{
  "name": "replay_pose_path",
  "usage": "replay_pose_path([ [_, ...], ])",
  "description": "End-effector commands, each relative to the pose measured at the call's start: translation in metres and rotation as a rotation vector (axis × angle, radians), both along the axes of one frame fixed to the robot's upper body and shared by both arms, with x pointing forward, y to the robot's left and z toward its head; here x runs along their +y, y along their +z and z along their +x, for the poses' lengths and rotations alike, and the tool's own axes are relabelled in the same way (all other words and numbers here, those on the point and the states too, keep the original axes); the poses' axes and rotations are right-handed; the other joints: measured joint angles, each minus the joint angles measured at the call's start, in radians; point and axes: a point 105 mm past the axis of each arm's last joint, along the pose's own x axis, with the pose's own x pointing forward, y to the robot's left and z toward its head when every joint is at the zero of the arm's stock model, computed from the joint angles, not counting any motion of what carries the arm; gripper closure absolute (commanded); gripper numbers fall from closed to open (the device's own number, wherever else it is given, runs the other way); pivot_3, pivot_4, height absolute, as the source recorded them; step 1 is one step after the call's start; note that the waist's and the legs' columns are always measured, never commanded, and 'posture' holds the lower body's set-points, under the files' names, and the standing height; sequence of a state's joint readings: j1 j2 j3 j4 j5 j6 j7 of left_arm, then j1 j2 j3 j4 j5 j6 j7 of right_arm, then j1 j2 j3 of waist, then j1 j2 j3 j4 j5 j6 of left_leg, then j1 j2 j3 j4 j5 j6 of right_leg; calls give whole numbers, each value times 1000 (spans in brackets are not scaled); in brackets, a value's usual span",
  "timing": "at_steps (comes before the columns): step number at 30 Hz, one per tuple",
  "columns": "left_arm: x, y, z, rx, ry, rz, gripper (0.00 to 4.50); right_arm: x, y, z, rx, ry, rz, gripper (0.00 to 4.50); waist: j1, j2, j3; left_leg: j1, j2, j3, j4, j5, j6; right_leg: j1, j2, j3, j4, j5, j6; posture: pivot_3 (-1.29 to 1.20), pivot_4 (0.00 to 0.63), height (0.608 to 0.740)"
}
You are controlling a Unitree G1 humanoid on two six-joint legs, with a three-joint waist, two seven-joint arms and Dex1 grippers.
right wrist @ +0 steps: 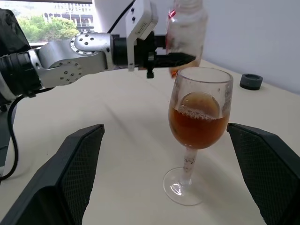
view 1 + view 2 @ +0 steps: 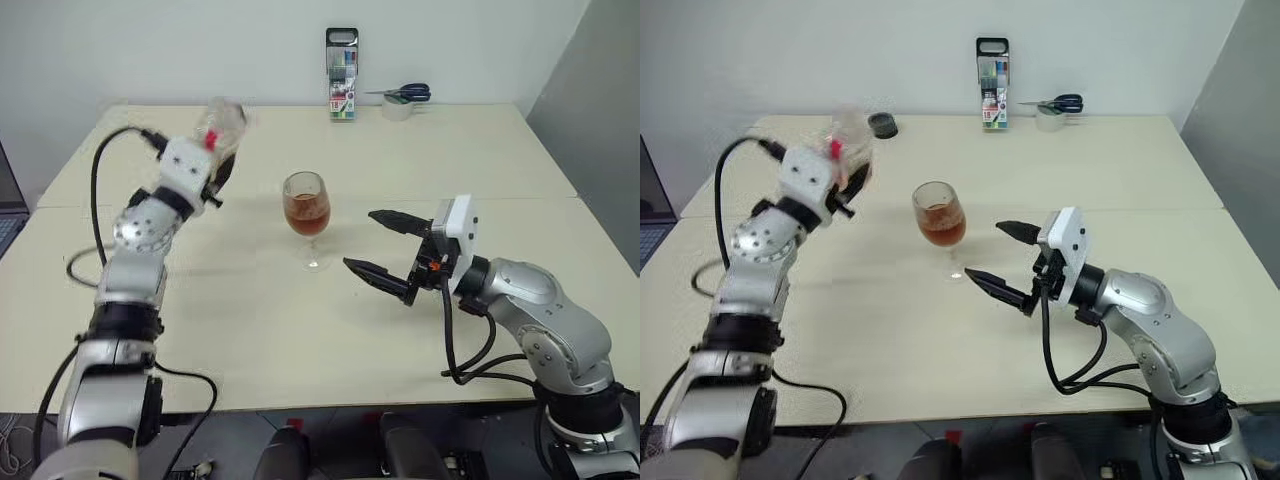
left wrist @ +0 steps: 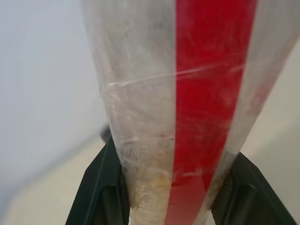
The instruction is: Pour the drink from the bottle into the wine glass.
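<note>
I keep lowering the bottle [image 2: 222,124] with my left gripper to the free table space [image 2: 212,258] until the bottle's bottom rests there, as it is upright and clear of the wine glass.
The wine glass [image 2: 306,205] stands upright at the middle of the table, its bowl about half full of the amber drink [image 1: 196,125]. To its left and raised above the table, my left gripper [image 2: 218,165] is shut on the clear bottle [image 2: 224,122], which looks blurred and mostly empty. The bottle's red label strip [image 3: 211,93] runs between the two black fingers [image 3: 101,187]. My right gripper [image 2: 385,245] stands open just right of the glass, pointing at it. Its fingers [image 1: 70,173] are spread toward the glass with nothing between them.
A tall marker-pen case [image 2: 342,75] stands at the table's far edge, with a tape roll and scissors [image 2: 403,100] beside it. A small dark round thing [image 2: 882,125] lies on the table behind the bottle. A laptop edge [image 2: 8,215] shows at far left.
</note>
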State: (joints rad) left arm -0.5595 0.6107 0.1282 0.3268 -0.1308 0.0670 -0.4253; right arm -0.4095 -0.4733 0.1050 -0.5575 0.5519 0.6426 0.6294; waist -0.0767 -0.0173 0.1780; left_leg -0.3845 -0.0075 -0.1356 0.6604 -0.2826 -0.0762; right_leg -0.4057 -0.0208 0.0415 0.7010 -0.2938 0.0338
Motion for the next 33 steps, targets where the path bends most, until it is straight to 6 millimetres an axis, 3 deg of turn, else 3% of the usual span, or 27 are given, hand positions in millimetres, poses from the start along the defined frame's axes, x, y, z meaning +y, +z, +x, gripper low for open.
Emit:
replay_pose_path([
  [1,8,4,-15,27,10,-173,2816,9,5,-8,-14,35,-28,0,0,0,0,0,0,0,0,0,0,0,0,0,0,0,0,0,150,740],
  [4,12,-16,-26,96,9,-280,2816,15,-2,-7,14,47,-71,0,11,0,0,-1,0,-1,1,0,0,1,0,0,-1,0,0,0,150,740],
  [13,23,-39,-32,160,53,-381,2816,28,1,-12,-28,121,-94,0,23,-1,0,0,0,0,2,-2,3,1,0,0,-1,0,0,0,150,740],
  [21,22,-64,-35,207,41,-329,2816,31,4,-16,-31,152,-99,0,25,-1,0,0,0,0,1,-2,3,1,0,0,-1,0,0,0,150,740],
  [27,20,-70,-32,210,34,-312,2816,31,3,-17,-27,155,-104,0,27,-1,-1,0,0,0,1,-2,3,1,0,0,-1,0,0,0,150,740],
  [33,17,-73,-33,212,32,-313,843,32,4,-18,-23,154,-106,0,26,-1,-1,0,0,1,1,-2,3,1,0,0,-1,0,0,0,150,740],
])
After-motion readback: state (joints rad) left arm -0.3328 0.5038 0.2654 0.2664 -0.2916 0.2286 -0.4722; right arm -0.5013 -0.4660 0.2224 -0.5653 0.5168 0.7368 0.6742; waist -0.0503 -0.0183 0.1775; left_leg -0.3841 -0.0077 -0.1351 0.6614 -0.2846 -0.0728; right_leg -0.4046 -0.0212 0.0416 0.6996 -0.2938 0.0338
